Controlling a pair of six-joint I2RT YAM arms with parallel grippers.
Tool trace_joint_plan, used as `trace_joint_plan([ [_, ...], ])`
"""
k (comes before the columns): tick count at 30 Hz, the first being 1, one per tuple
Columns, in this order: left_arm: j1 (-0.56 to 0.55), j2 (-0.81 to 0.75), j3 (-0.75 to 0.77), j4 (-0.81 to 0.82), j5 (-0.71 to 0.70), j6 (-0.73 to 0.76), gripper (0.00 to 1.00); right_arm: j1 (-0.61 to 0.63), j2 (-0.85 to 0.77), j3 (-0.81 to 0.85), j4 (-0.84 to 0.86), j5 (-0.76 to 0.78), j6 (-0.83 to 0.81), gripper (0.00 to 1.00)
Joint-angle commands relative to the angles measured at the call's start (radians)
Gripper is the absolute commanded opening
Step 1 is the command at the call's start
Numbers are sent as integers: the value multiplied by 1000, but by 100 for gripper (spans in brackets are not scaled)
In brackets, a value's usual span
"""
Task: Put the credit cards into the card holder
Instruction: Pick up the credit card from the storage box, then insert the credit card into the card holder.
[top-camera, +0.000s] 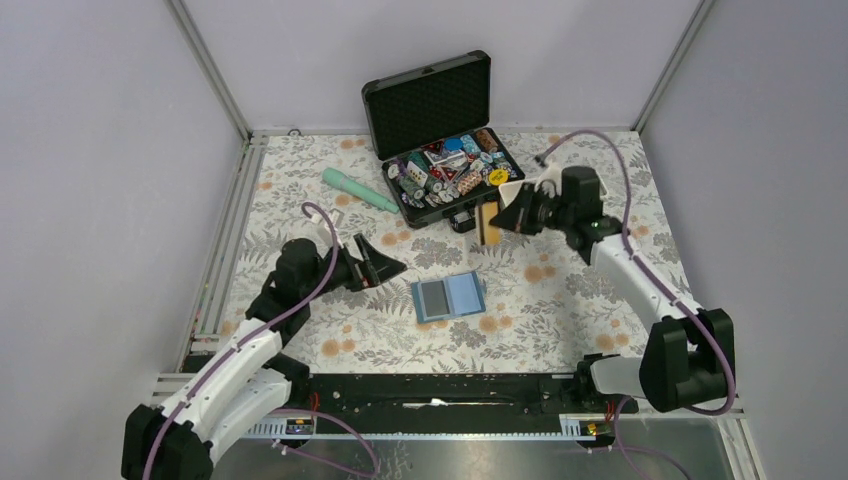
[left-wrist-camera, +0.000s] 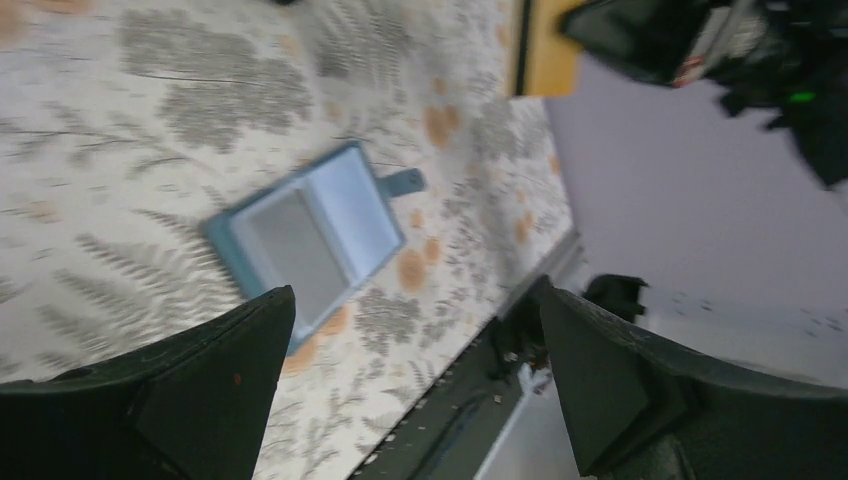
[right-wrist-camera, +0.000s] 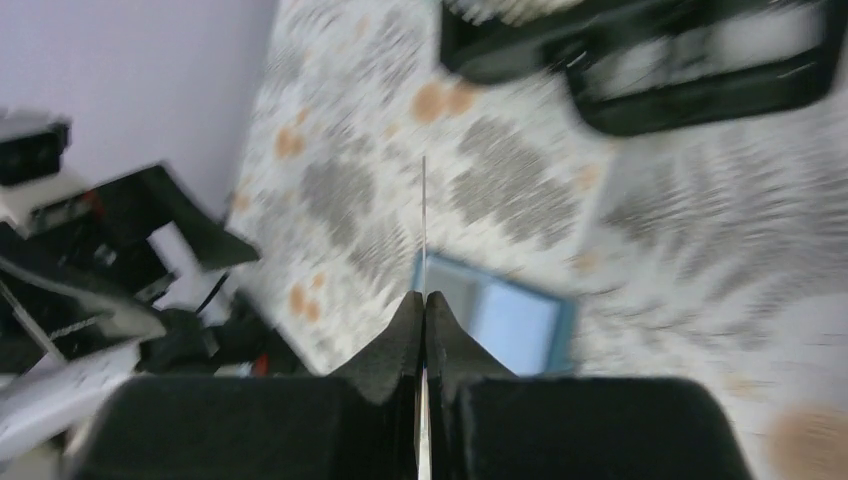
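The card holder (top-camera: 449, 297) lies unheld while my right gripper brings the card, so I should first move my left gripper to the holder's edge (top-camera: 416, 302) beside the grey plastic sleeves and steady it.
The teal-blue card holder (top-camera: 448, 297) lies open on the floral cloth, with greyish clear plastic sleeves (top-camera: 433, 298) in its left half. My right gripper (top-camera: 503, 222) is shut on an orange-gold credit card (top-camera: 488, 223), held roughly flat above the cloth between the holder and the black case. In the right wrist view the card (right-wrist-camera: 423, 200) shows edge-on, sticking out past the gripper (right-wrist-camera: 424, 300), with the holder (right-wrist-camera: 510, 320) beyond. My left gripper (top-camera: 392, 266) hangs open and empty just left of the holder. Its own view shows the holder (left-wrist-camera: 310, 230) ahead of the gripper (left-wrist-camera: 415, 340) and the orange card (left-wrist-camera: 548, 50) at the top.
An open black foam-lined case (top-camera: 440, 150) full of poker chips and small items stands at the back centre. A mint-green cylinder (top-camera: 360, 190) lies left of it. A small dark object (top-camera: 461, 221) sits at the case's front edge. Grey walls enclose the table.
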Motion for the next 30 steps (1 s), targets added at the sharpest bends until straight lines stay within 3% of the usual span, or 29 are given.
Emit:
trace_joint_plan([
  [1,-81,23,-18,450,123,-177,99,120,-54,-178,450,-236,294,0],
  [7,-157,69,-18,598,178,-218,99,236,-63,-265,695,-270,436,0],
  [14,-227,101,-24,600,110,-221,99,257,-72,-295,881,-307,554,0],
  [19,-233,101,-21,554,77,-203,99,257,-78,-298,826,-278,518,0],
  [24,-233,103,-52,480,12,-196,99,266,-92,-325,642,-177,392,0],
  [30,-239,92,-73,257,-146,-138,99,298,-91,-419,527,-44,294,0],
])
